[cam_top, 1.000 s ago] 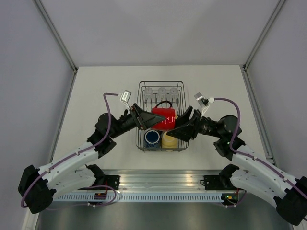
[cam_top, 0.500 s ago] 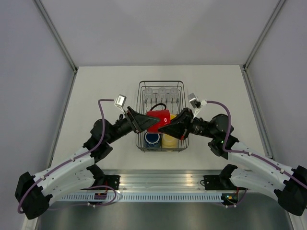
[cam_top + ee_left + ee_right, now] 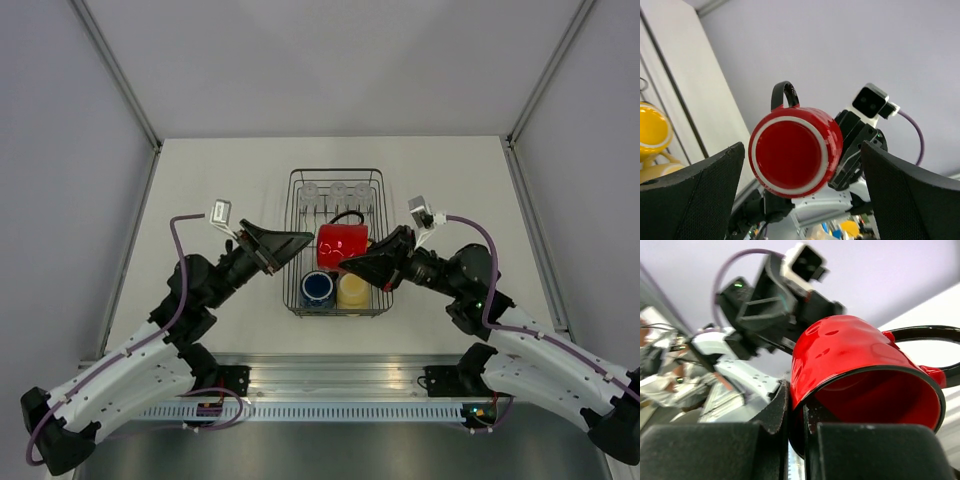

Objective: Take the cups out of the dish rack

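The robot's left gripper is out of the way of the red mug's base [image 3: 322, 246], so the right gripper should go on carrying the mug until the mug's base touches the tabletop [image 3: 440, 188] next to the rack.
The red mug [image 3: 342, 243] with a black handle hangs over the dish rack [image 3: 294, 180], lying on its side. My right gripper [image 3: 347, 264] is shut on its rim; in the right wrist view the wall of the red mug [image 3: 850, 355] is pinched between the fingers [image 3: 774, 412]. My left gripper [image 3: 303, 245] stands open just left of the mug, not touching it. The left wrist view looks straight at the base of the red mug [image 3: 792, 155], between the wide-apart fingers [image 3: 695, 200]. A dark blue mug [image 3: 318, 288] and a cream mug [image 3: 351, 290] stand in the rack's near end.
Three clear glass tumblers [image 3: 338, 190] stand along the rack's far end. A yellow mug [image 3: 652, 127] shows at the left edge of the left wrist view. The rack stands mid-table, with white tabletop [image 3: 200, 190] on both sides.
My right gripper has shut on the red mug's rim. My left gripper has pulled back to the left, away from the mug, and the whole left arm has swung outward.
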Action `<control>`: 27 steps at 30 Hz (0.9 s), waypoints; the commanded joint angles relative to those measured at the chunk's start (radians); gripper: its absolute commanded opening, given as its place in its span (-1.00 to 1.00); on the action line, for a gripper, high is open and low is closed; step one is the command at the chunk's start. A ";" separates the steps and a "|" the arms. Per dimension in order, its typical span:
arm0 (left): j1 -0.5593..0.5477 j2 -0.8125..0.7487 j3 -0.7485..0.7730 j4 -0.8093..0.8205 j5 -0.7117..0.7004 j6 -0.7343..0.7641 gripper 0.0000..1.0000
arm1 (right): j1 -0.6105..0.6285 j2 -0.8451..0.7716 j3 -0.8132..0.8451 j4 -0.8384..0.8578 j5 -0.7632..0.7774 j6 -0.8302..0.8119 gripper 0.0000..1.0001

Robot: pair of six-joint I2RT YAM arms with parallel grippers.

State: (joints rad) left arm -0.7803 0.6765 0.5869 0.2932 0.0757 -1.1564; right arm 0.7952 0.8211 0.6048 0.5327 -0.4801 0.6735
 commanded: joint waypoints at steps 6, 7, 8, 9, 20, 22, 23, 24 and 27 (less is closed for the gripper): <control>0.003 -0.055 0.201 -0.389 -0.228 0.266 0.99 | -0.005 0.004 0.278 -0.659 0.556 -0.307 -0.99; 0.003 -0.046 0.229 -0.432 -0.228 0.297 0.99 | -0.004 0.022 0.309 -0.715 0.611 -0.343 -0.99; 0.004 -0.029 0.284 -0.497 -0.223 0.360 0.99 | -0.005 0.044 0.366 -0.808 0.679 -0.360 -0.99; 0.004 -0.019 0.309 -0.528 -0.214 0.394 0.99 | -0.005 0.085 0.392 -0.847 0.711 -0.379 -0.99; 0.003 0.029 0.499 -0.905 -0.178 0.705 0.99 | -0.267 0.472 0.725 -1.185 0.693 -0.534 -0.99; 0.003 0.006 0.501 -0.960 -0.204 0.733 0.99 | -0.310 0.515 0.753 -1.194 0.678 -0.549 -0.99; 0.003 -0.002 0.499 -0.979 -0.211 0.739 0.99 | -0.329 0.568 0.783 -1.215 0.669 -0.557 -0.99; 0.003 -0.011 0.499 -0.993 -0.218 0.747 0.99 | -0.362 0.598 0.797 -1.223 0.658 -0.572 -0.99; 0.004 -0.032 0.501 -1.039 -0.228 0.774 0.99 | -0.410 0.725 0.855 -1.263 0.634 -0.610 -0.99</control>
State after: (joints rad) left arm -0.7803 0.6716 1.0515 -0.6586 -0.1181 -0.4744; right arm 0.4244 1.4696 1.3643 -0.7082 0.1696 0.1406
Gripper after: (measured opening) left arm 0.993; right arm 0.099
